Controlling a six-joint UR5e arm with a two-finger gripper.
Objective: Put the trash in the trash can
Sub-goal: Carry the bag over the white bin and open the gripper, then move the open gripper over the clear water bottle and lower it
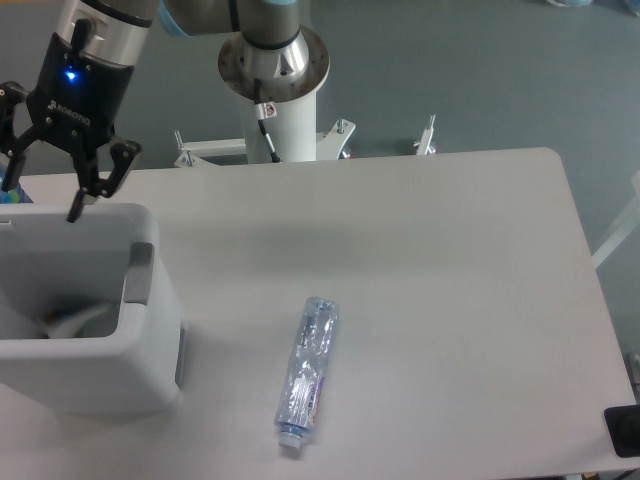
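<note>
The flattened clear plastic bottle (306, 376) should stay straight rather than fold when I carry it by its cap end, because its long body (313, 346) lies unbent.
The flattened clear plastic bottle (308, 370) with a bluish label lies on the table, cap end toward the front edge. The white trash can (110, 385) stands at the left, to the left of the bottle. A pale crumpled shape (72, 318) lies inside it, which looks like the white wrapper. My gripper (40, 192) hovers over the can's back rim, open and empty, far from the bottle.
The robot's white base column (280, 100) stands behind the table's back edge. A small blue and green object (8, 194) shows at the left edge behind the can. A dark object (625, 430) sits at the table's front right corner.
</note>
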